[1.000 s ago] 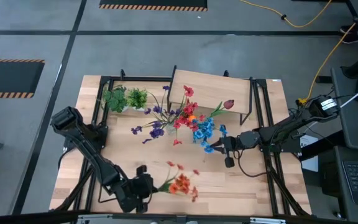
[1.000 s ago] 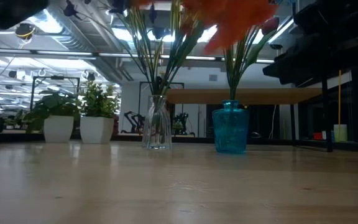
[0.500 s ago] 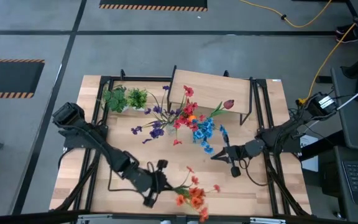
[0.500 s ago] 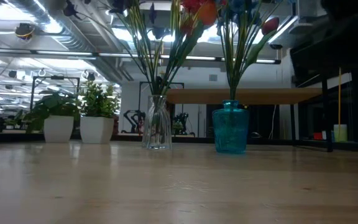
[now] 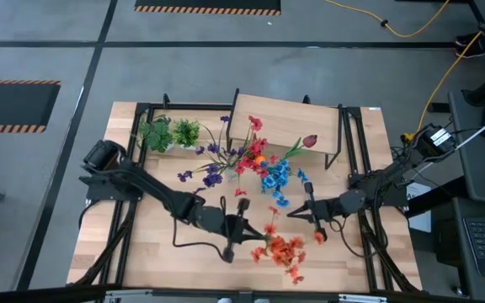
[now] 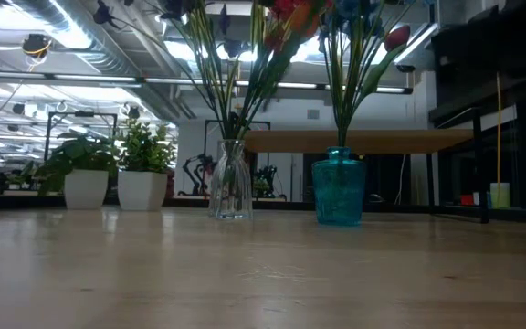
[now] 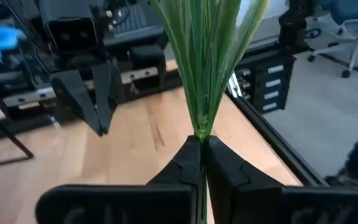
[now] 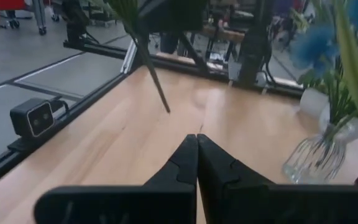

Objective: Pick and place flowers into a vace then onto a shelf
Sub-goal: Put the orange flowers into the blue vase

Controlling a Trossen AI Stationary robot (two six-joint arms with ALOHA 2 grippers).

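The orange-red spray is in my left gripper, but the blue vase (image 6: 340, 190) stands by my right gripper, so next my right gripper takes the spray's stems (image 7: 202, 112) first.
My left gripper (image 5: 241, 233) is shut on an orange-red flower spray (image 5: 285, 249) over the near middle of the table. My right gripper (image 5: 296, 210) is shut and empty just right of it, near the blue vase (image 5: 273, 178). The blue vase and a clear vase (image 6: 229, 183) stand on their bases mid-table, each with flowers in it. The shelf (image 5: 289, 126) stands behind them on black legs. In the right wrist view the spray's bare stem (image 8: 155, 78) slants down below my left gripper. My left gripper pinches the spray's bundle of green stems (image 7: 201, 127) between its two fingers, above the bare stem end. The fingers come in about level from the table's left. The spray is lifted clear of the table, its blooms (image 5: 286, 251) toward the table's right.
Two green tufts in white pots (image 5: 168, 133) stand at the far left of the table. Black frame rails (image 5: 356, 160) run along both sides. Bare wood (image 5: 141, 244) lies at the near left.
My left gripper has swung from the near left toward the table's right and slightly up, rolling as it went. The orange-red spray came with it, clear of the table, and its blooms have left the low view. My right gripper has shifted a little toward the near edge.
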